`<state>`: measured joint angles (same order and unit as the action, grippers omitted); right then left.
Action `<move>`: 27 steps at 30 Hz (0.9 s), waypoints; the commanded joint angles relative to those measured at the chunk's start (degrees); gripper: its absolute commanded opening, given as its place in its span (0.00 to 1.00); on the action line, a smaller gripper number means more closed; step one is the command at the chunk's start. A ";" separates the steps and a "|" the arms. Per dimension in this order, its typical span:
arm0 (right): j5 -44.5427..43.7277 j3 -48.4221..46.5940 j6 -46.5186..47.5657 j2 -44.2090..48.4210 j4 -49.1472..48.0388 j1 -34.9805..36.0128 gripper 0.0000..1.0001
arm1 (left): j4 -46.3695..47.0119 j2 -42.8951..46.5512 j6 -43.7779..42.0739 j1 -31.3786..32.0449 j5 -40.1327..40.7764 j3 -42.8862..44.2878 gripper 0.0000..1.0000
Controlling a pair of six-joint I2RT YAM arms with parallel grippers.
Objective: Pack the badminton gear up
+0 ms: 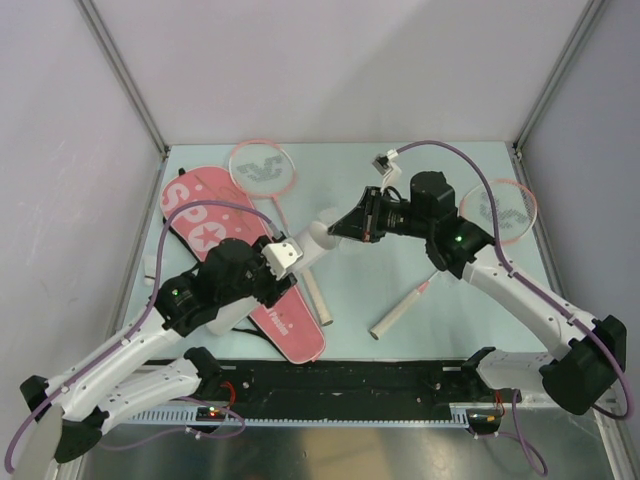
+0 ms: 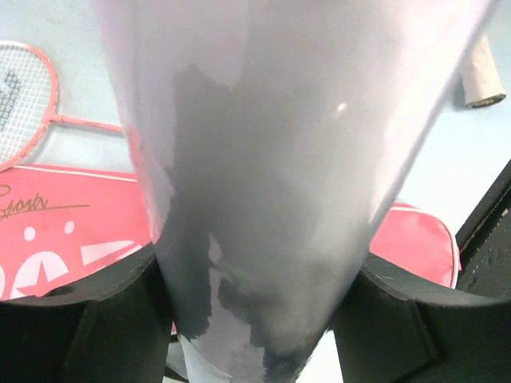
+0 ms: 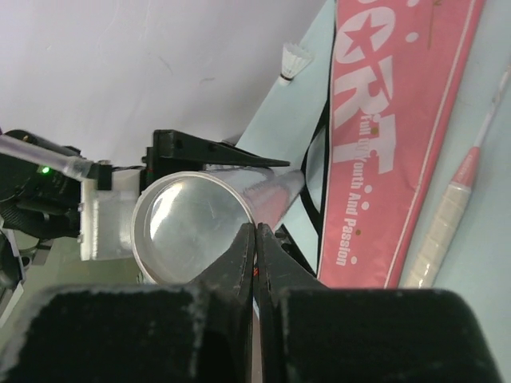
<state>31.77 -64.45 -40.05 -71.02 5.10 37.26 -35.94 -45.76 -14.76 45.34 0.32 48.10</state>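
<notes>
The lid's rim (image 3: 249,209) is pinched in my right gripper and the tube is held in my left gripper. I should keep pulling the lid toward the open tabletop (image 1: 402,256) and let go of it there.
My left gripper (image 1: 285,255) is shut on the long white tube (image 1: 322,232), held above the pink "SPORT" bag (image 1: 215,235). The tube fills the left wrist view (image 2: 263,159) between the black fingers (image 2: 80,335). My right gripper (image 1: 348,225) is shut, its fingertips (image 3: 247,239) pinched on the rim of the clear round lid at the tube's end (image 3: 192,227). One pink-rimmed racket (image 1: 262,165) lies at the back, beside the bag. The other racket (image 1: 500,210) lies at the right, partly under my right arm. One white shuttlecock (image 3: 295,62) lies by the wall beyond the bag (image 3: 383,120).
The first racket's pale handle (image 1: 312,295) and the second's (image 1: 400,312) lie on the table between the arms. The bag's black strap (image 3: 315,171) loops beside the bag. The walls close in on three sides.
</notes>
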 commanded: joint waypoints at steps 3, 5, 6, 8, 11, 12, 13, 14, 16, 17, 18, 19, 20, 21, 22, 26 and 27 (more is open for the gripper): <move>0.64 -1.58 -1.44 4.88 0.46 -7.66 0.00 | 0.93 1.00 1.67 0.00 3.71 0.66 0.42; 1.47 -1.37 -1.15 5.93 0.55 -9.31 0.00 | 0.76 0.97 1.93 -0.02 3.59 0.68 0.42; 1.64 -1.11 -1.20 6.57 0.67 -9.92 0.00 | 0.68 0.86 1.89 0.00 3.57 0.64 0.42; 2.03 -0.42 -1.42 7.58 0.51 -11.39 0.00 | 0.59 0.63 1.92 -0.04 3.47 0.52 0.42; 2.95 0.45 -1.79 8.52 0.19 -13.64 0.00 | 0.61 0.32 1.85 -0.01 3.45 0.51 0.41; 3.21 0.72 -1.88 8.62 0.22 -14.46 0.00 | 0.61 0.15 1.85 -0.04 3.28 0.55 0.41; 3.30 0.99 -1.74 8.66 0.20 -15.14 0.00 | 0.65 0.06 1.85 -0.02 2.98 0.57 0.41; 3.12 1.29 -1.23 8.60 0.54 -15.91 0.00 | 0.63 -0.03 1.85 -0.05 2.74 0.67 0.41; -0.24 1.92 0.29 8.33 2.70 -17.51 0.00 | 0.64 -0.06 2.02 -0.07 2.49 0.90 0.41; -3.08 2.25 1.58 7.99 4.16 -18.20 0.00 | 0.67 0.00 2.06 -0.07 2.45 1.01 0.41; -5.87 2.67 2.71 7.34 6.21 -18.98 0.00 | 0.64 0.11 2.13 -0.03 2.30 1.15 0.41; -9.63 3.02 3.72 6.71 7.85 -19.55 0.00 | 0.67 0.30 2.16 -0.06 2.22 1.23 0.41; -13.36 3.76 4.39 5.69 9.28 -20.36 0.00 | 0.68 0.66 2.18 -0.07 2.09 1.31 0.42; -15.89 4.53 5.00 4.39 9.96 -20.94 0.00 | 0.69 0.97 2.01 -0.03 2.03 1.30 0.42; -18.11 5.57 5.47 3.34 10.03 -21.72 0.00 | 0.74 1.35 1.84 -0.01 2.04 1.30 0.42; -25.44 8.04 7.86 -2.73 9.96 -23.62 0.00 | 0.91 2.21 1.43 0.01 3.01 1.06 0.43; -27.11 8.16 8.88 -4.75 9.68 -23.76 0.01 | 0.89 2.41 1.51 -0.04 3.23 0.96 0.43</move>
<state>15.73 -57.74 -35.57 -70.57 13.06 14.66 -36.64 -45.01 -13.50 45.50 2.79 48.10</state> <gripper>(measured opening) 0.010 0.679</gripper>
